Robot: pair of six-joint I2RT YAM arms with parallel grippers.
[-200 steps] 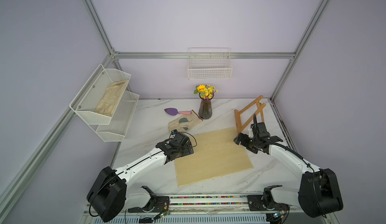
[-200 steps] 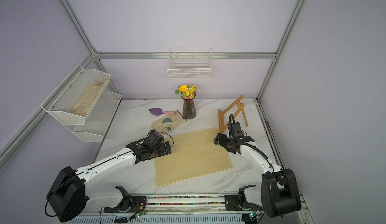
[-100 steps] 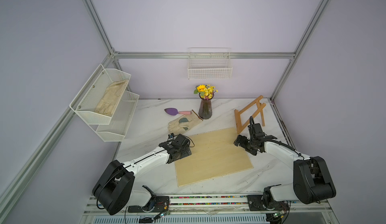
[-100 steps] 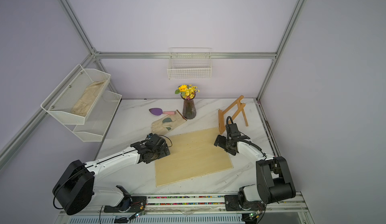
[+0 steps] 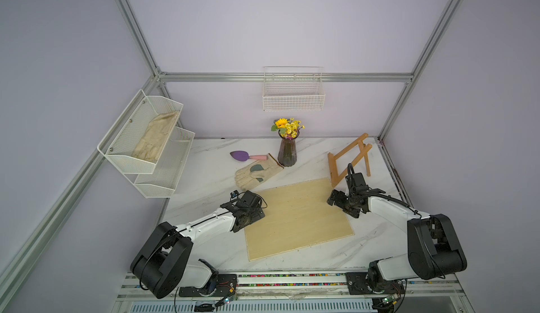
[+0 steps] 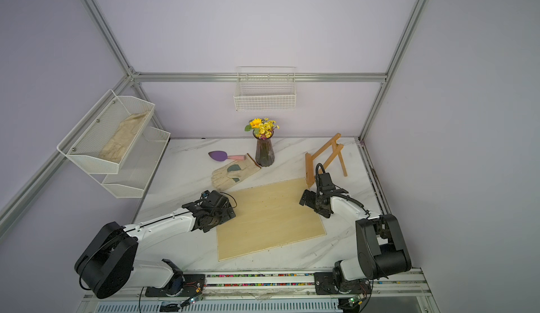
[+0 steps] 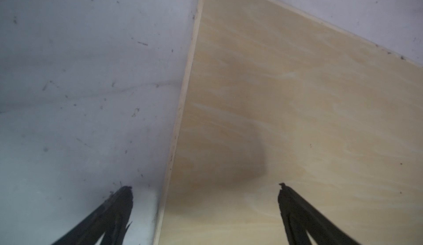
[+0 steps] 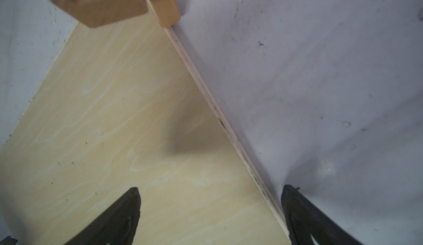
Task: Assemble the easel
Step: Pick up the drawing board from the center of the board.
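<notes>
The board is crooked, and its far corner [image 5: 330, 181] is up against the easel's foot. Next, I push the board clear and square with my right gripper before I lift its edge [image 5: 349, 225].
The easel [image 5: 349, 158] [image 6: 325, 158], an orange-brown wooden A-frame, stands at the back right of the marble table. One of its feet [image 8: 103, 3] touches the far right corner of a pale plywood board [image 5: 295, 218] [image 6: 268, 218] that lies flat. My left gripper [image 5: 251, 212] [image 7: 206, 186] is open and low over the board's left edge [image 7: 180, 109], one finger over the table and one over the wood. My right gripper [image 5: 341, 206] [image 8: 210, 189] is open and straddles the board's right edge [image 8: 217, 113]. Neither holds anything.
A dark vase of yellow flowers [image 5: 287, 148], a work glove [image 5: 257, 174] and a purple trowel [image 5: 244, 156] lie behind the board. A two-tier white mesh rack [image 5: 149, 142] with a glove hangs at the left. A wire basket [image 5: 293, 92] hangs on the back wall.
Both arms have sunk lower and drawn slightly toward the front, settling the grippers over the board's side edges. The jaws stayed open. Board and easel have not moved.
</notes>
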